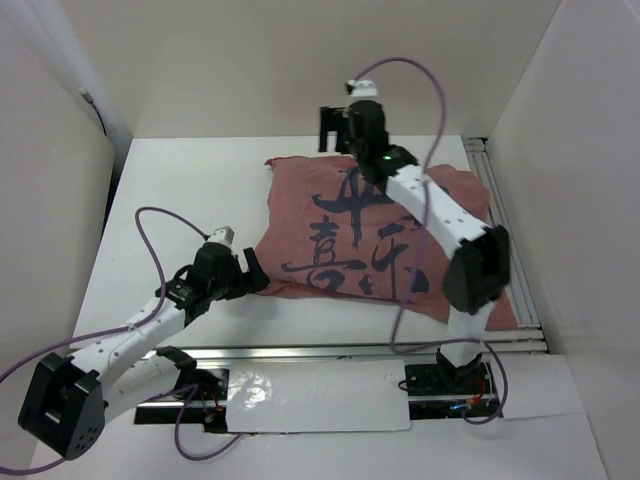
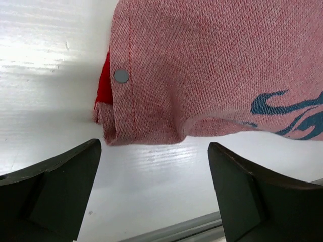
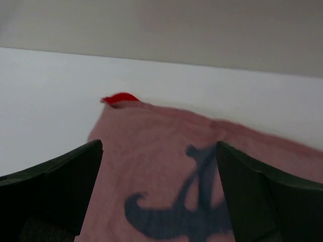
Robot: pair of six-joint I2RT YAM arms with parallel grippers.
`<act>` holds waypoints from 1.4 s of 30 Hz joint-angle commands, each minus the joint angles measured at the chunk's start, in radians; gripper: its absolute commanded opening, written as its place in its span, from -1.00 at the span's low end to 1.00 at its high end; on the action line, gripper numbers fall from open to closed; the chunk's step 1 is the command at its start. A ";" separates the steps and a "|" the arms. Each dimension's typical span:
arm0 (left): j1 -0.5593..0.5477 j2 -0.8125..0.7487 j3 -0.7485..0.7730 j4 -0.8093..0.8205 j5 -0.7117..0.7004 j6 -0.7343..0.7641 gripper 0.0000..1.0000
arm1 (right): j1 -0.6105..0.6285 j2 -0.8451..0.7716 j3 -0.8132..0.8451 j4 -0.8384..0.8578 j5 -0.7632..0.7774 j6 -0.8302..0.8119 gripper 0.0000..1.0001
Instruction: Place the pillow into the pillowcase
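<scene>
The pillowcase's end lies against the metal rail. My left gripper should first pull the pillowcase free, and then my right gripper should come back for its near corner (image 1: 512,324).
The pillowcase (image 1: 350,235) lies flat on the white table, dull pink face with dark calligraphy up. The pillow is not in view. My left gripper (image 1: 252,272) sits low at the pillowcase's near-left corner, open, with only bare table between its fingers. In the left wrist view that corner (image 2: 202,75) shows a round snap (image 2: 121,75) and bright red lining (image 2: 104,83), just beyond the open left gripper (image 2: 154,151). My right gripper (image 1: 335,130) hovers over the far edge, open and holding nothing. In the right wrist view the right gripper (image 3: 159,151) frames the pink cloth (image 3: 151,146).
White walls close in the table on the left, right and back. A metal rail (image 1: 505,230) runs along the right side and another (image 1: 350,352) along the front by the arm bases. Purple cables loop over both arms.
</scene>
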 commanded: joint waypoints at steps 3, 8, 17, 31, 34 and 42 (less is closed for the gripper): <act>0.030 0.027 -0.040 0.130 0.039 0.053 1.00 | -0.130 -0.432 -0.444 -0.175 0.056 0.295 1.00; 0.030 0.036 -0.062 0.100 -0.039 0.049 0.81 | -0.299 -0.725 -0.760 -0.187 -0.002 0.397 1.00; 0.020 -0.106 -0.151 0.092 0.030 0.066 0.60 | -0.244 -0.823 -0.837 -0.354 -0.357 0.177 0.94; 0.020 0.263 0.024 0.158 -0.114 0.012 0.59 | -0.205 -0.883 -0.838 -0.378 -0.305 0.177 0.94; 0.020 0.369 0.067 0.218 -0.100 0.030 0.59 | -0.217 -0.892 -0.838 -0.417 -0.259 0.186 0.94; 0.002 0.478 0.108 0.321 -0.030 0.113 -1.00 | -0.325 -0.954 -0.851 -0.548 -0.059 0.312 0.97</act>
